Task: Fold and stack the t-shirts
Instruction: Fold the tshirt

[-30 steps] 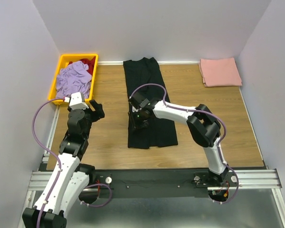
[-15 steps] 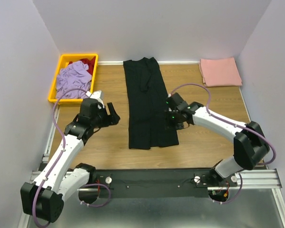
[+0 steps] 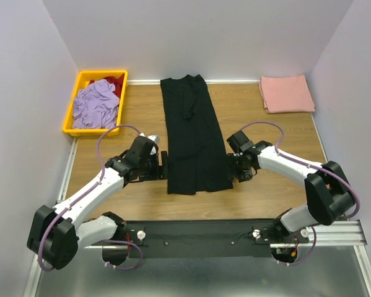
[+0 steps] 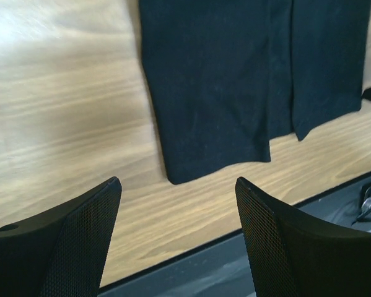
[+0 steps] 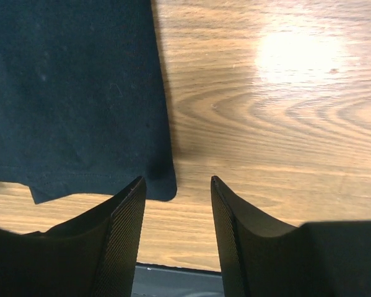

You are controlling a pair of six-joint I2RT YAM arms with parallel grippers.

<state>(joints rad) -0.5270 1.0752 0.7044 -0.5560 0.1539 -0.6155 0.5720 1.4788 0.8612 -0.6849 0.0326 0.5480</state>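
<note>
The black t-shirt's near hem corner (image 4: 174,176) points midway into my left gripper's open fingers; they should keep advancing until they straddle it, then close.
The black t-shirt (image 3: 193,133) lies flat as a long narrow strip down the middle of the table, sides folded in. Its near hem shows in the left wrist view (image 4: 235,93) and in the right wrist view (image 5: 74,93). My left gripper (image 3: 165,166) is open and empty, just left of the shirt's near left corner. My right gripper (image 3: 233,168) is closing, its fingers either side of the near right corner. The salmon-pink t-shirt (image 3: 287,93) lies folded at the far right.
A yellow bin (image 3: 72,111) at the far left holds lavender (image 3: 96,104) and red (image 3: 114,81) garments. The table's front edge and the dark rail (image 3: 204,229) lie just below the shirt's hem. White walls close in the sides and back.
The right gripper moved off the black shirt to its right edge and down toward the near corner. The left arm swung right and down to the shirt's near left corner.
</note>
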